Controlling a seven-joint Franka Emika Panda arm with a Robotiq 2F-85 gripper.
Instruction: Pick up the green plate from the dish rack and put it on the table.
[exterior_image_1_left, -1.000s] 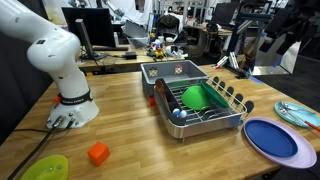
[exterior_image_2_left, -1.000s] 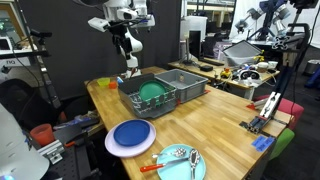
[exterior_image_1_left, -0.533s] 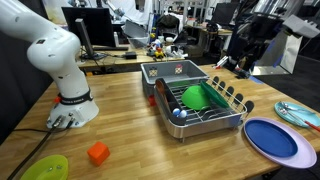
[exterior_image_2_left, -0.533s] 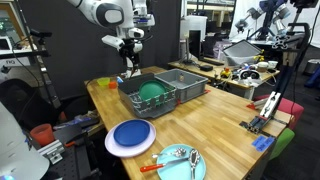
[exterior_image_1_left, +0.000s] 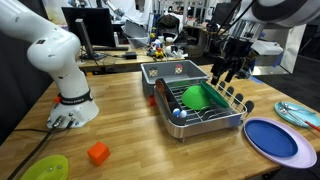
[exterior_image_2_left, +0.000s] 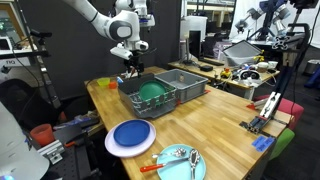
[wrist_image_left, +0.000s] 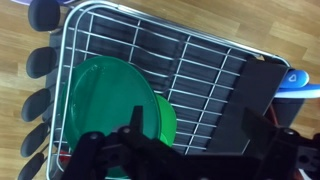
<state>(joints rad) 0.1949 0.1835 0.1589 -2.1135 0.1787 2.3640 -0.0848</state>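
The wire (wrist_image_left: 205, 112) beside the green plate is under the center of my open gripper, so I should move toward the plate's raised rim (wrist_image_left: 158, 108) and lower my fingers on both sides of it before I close them.
The dish rack (exterior_image_1_left: 232, 117) (exterior_image_2_left: 128, 97) is a silver wire rack on the wooden table (exterior_image_1_left: 130, 130). In the wrist view the dark green plate (wrist_image_left: 100, 100) leans in the rack (wrist_image_left: 200, 60) against a bright green bowl (wrist_image_left: 166, 118). The plate also shows in an exterior view (exterior_image_2_left: 152, 92). My gripper (exterior_image_1_left: 222, 72) (exterior_image_2_left: 133, 68) hangs open and empty just above the rack's far end. In the wrist view its dark fingers (wrist_image_left: 200, 125) straddle the plate's right edge.
A grey square bin (exterior_image_1_left: 175, 72) (exterior_image_2_left: 187, 82) stands against the rack. A blue plate (exterior_image_1_left: 275, 138) (exterior_image_2_left: 132, 136) and a light blue plate with utensils (exterior_image_1_left: 298, 113) (exterior_image_2_left: 180, 163) lie nearby. A lime plate (exterior_image_1_left: 45, 168) and a red block (exterior_image_1_left: 97, 153) lie near the robot base.
The arm has swung in from the right and come down, and the gripper now hangs just over the rack. The plate and rack have not moved.
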